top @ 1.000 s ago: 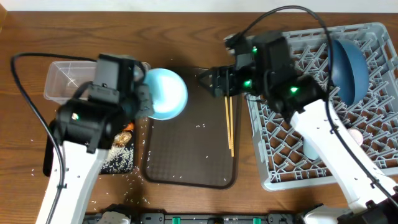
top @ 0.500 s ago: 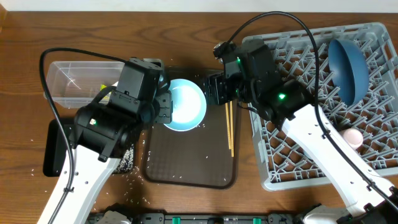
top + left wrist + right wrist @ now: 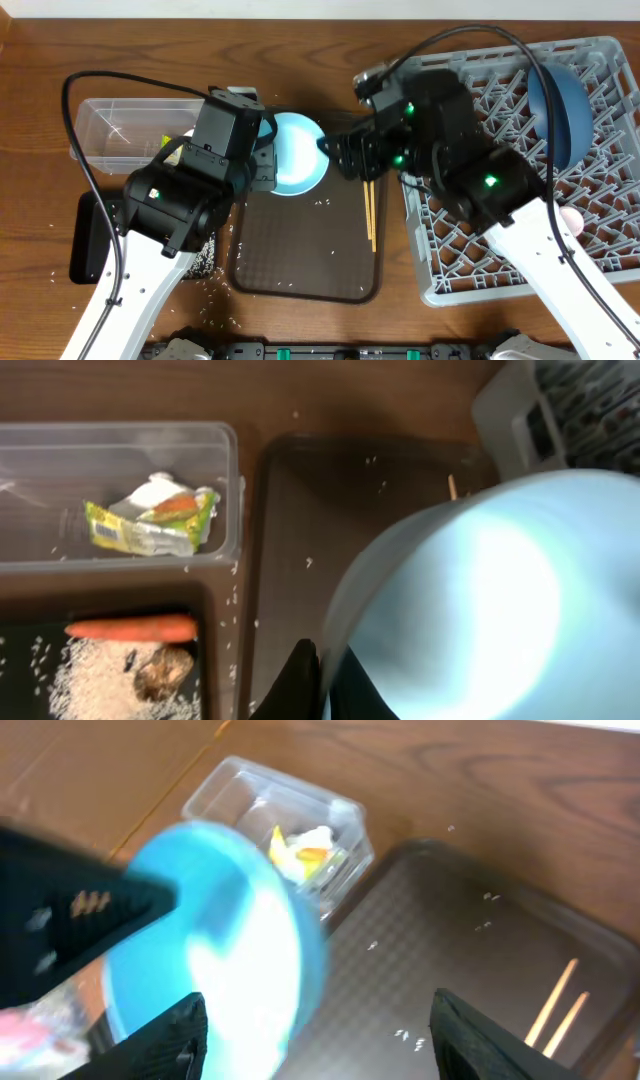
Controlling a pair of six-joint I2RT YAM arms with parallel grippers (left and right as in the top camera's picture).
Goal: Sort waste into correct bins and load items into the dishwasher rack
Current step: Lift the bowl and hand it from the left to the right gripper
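The light-blue bowl (image 3: 297, 157) is in my left gripper across from the grey rack, so next my right gripper grabs the bowl's free edge (image 3: 319, 151) before my left gripper opens.
My left gripper (image 3: 265, 168) (image 3: 322, 680) is shut on the rim of a round light-blue bowl (image 3: 298, 152) (image 3: 480, 600) and holds it tilted above the far left of the brown serving tray (image 3: 300, 262). My right gripper (image 3: 338, 155) (image 3: 318, 1010) is open, with its fingers right beside the bowl's right edge (image 3: 230, 940). The clear tub (image 3: 110, 125) (image 3: 60, 470) holds the white tissue (image 3: 155, 490) and the yellow-green wrapper (image 3: 150, 528). The black tray (image 3: 85, 240) holds the carrot (image 3: 130, 628), the brown lump (image 3: 165, 670) and rice (image 3: 90, 680). The chopsticks (image 3: 369, 205) (image 3: 555, 1002) lie on the serving tray.
The grey rack (image 3: 480, 262) stands at the right, with the dark blue plate (image 3: 560, 100) upright at its far side and a pink cup (image 3: 572, 218) near its right edge. Loose rice grains are scattered on the serving tray and on the table in front of the black tray.
My left gripper carried the bowl right from near the clear tub to over the serving tray. My right gripper moved slightly toward me and now sits at the bowl's right edge.
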